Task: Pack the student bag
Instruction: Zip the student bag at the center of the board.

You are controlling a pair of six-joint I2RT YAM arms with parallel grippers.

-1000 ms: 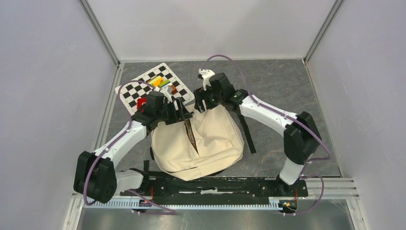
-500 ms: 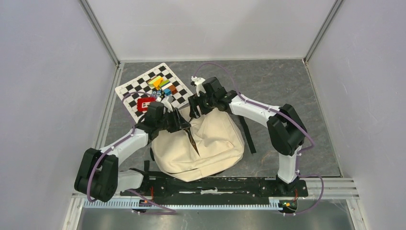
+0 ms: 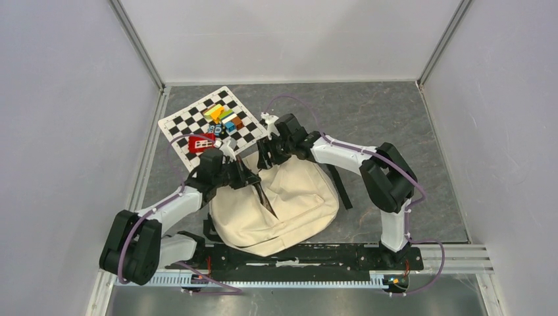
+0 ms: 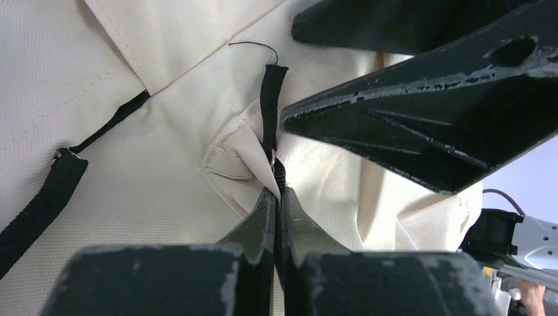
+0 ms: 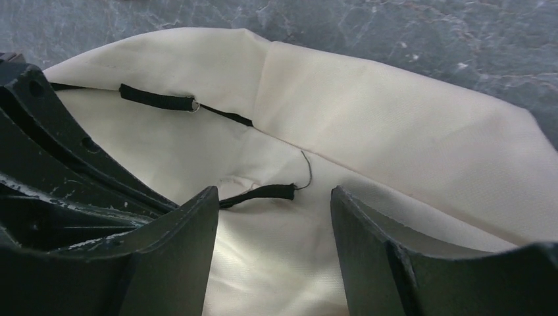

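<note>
I should take the tab's loose end (image 5: 281, 191) with my right gripper and pull it along the slit, because my left gripper is pinching the zipper just below the pull tab together with a fold of cream fabric (image 4: 238, 157).
The student bag (image 3: 289, 197), a large cream canvas backpack, lies near the arm bases with a dark zipper slit (image 3: 265, 195) running down its middle. My left gripper (image 3: 253, 178) is shut at the slit's far end, pinching the zipper just below its black pull tab (image 4: 268, 99) together with a fold of cream fabric; in the left wrist view the left gripper (image 4: 278, 192) has its jaws pressed together. My right gripper (image 3: 266, 155) hovers open just beyond, over the bag's top. In the right wrist view the right gripper (image 5: 273, 194) frames that tab (image 5: 260, 193) without touching it.
A checkerboard mat (image 3: 191, 122) lies at the far left with coloured blocks (image 3: 225, 117) and a red item (image 3: 200, 141) on it. A black strap (image 3: 341, 184) trails off the bag's right side. Grey walls enclose the marbled floor (image 3: 395, 125).
My left gripper has closed onto the zipper just below the pull tab and drawn back toward the near left. The right gripper has followed leftward and narrowed slightly. The blocks on the mat are now uncovered.
</note>
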